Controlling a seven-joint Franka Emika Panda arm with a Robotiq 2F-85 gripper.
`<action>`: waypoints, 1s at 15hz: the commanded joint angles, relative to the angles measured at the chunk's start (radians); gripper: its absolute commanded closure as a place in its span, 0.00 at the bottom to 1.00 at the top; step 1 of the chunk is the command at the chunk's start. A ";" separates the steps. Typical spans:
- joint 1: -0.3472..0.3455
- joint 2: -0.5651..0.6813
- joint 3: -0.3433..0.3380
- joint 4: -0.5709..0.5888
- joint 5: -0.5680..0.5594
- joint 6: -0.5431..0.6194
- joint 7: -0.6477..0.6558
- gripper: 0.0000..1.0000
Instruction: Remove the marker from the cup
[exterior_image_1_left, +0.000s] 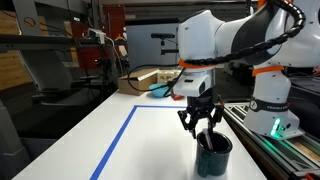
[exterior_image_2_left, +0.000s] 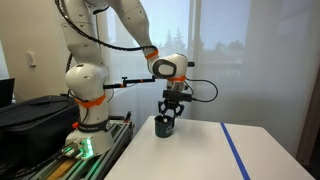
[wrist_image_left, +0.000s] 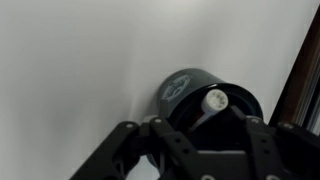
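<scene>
The marker's pale end (wrist_image_left: 214, 100) is off the line where my gripper's fingers meet, so my open gripper should center on the marker's upper body (wrist_image_left: 203, 117) and close before it lifts.
The cup (wrist_image_left: 183, 88), a dark glossy mug, stands on the white table near its edge. It shows in both exterior views (exterior_image_1_left: 214, 157) (exterior_image_2_left: 163, 126). The marker (wrist_image_left: 213, 101) leans inside the cup, its pale round end pointing up at the wrist camera and a reddish body below it. My gripper (wrist_image_left: 201, 132) hangs straight over the cup mouth with its fingers spread either side of the marker's top and not touching it. In the exterior views the fingertips (exterior_image_1_left: 203, 127) (exterior_image_2_left: 171, 110) sit just above the rim.
Blue tape lines (exterior_image_1_left: 118, 140) (exterior_image_2_left: 236, 150) mark the white table. The robot base (exterior_image_1_left: 272, 105) and a rail stand close beside the cup. A wooden box (exterior_image_1_left: 140, 80) lies at the table's far end. A black case (exterior_image_2_left: 30, 115) sits by the base.
</scene>
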 joint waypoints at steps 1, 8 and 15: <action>-0.010 -0.009 0.017 0.001 -0.024 0.014 0.021 0.47; -0.020 -0.017 0.015 0.001 -0.035 0.006 0.037 0.66; -0.022 -0.030 0.016 -0.007 -0.041 0.005 0.043 0.92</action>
